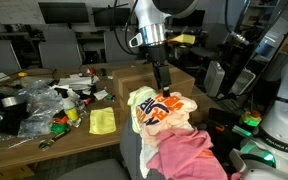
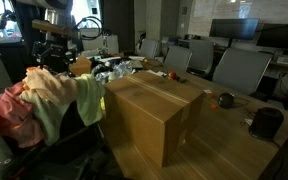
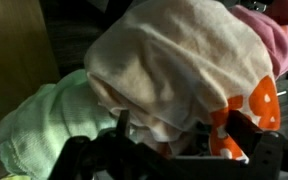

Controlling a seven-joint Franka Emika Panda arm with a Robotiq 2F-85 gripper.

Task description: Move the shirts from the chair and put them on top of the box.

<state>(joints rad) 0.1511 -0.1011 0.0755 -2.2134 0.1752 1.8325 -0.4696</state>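
Note:
The cream shirt's edge folds (image 3: 172,134) lie under my open gripper beside the pale green shirt, so I should move further over the cream shirt's body (image 3: 179,72) before closing.
A pile of shirts lies on the chair. A cream shirt with orange print (image 1: 162,108) is on top, also in the wrist view (image 3: 179,60). A pink shirt (image 1: 181,152) and a pale green shirt (image 3: 44,125) lie beside it. In an exterior view the pile (image 2: 49,100) hangs left of the big cardboard box (image 2: 154,115). The box (image 1: 132,80) stands just behind the chair. My gripper (image 3: 182,135) is open and low over the pile (image 1: 163,86), its fingers on either side of a fold of the cream shirt.
A wooden table (image 1: 74,135) left of the chair holds a yellow cloth (image 1: 102,121), plastic bags and small clutter (image 1: 29,105). Office chairs (image 2: 239,70) and monitors stand around. A white robot base (image 1: 282,125) is beside the chair.

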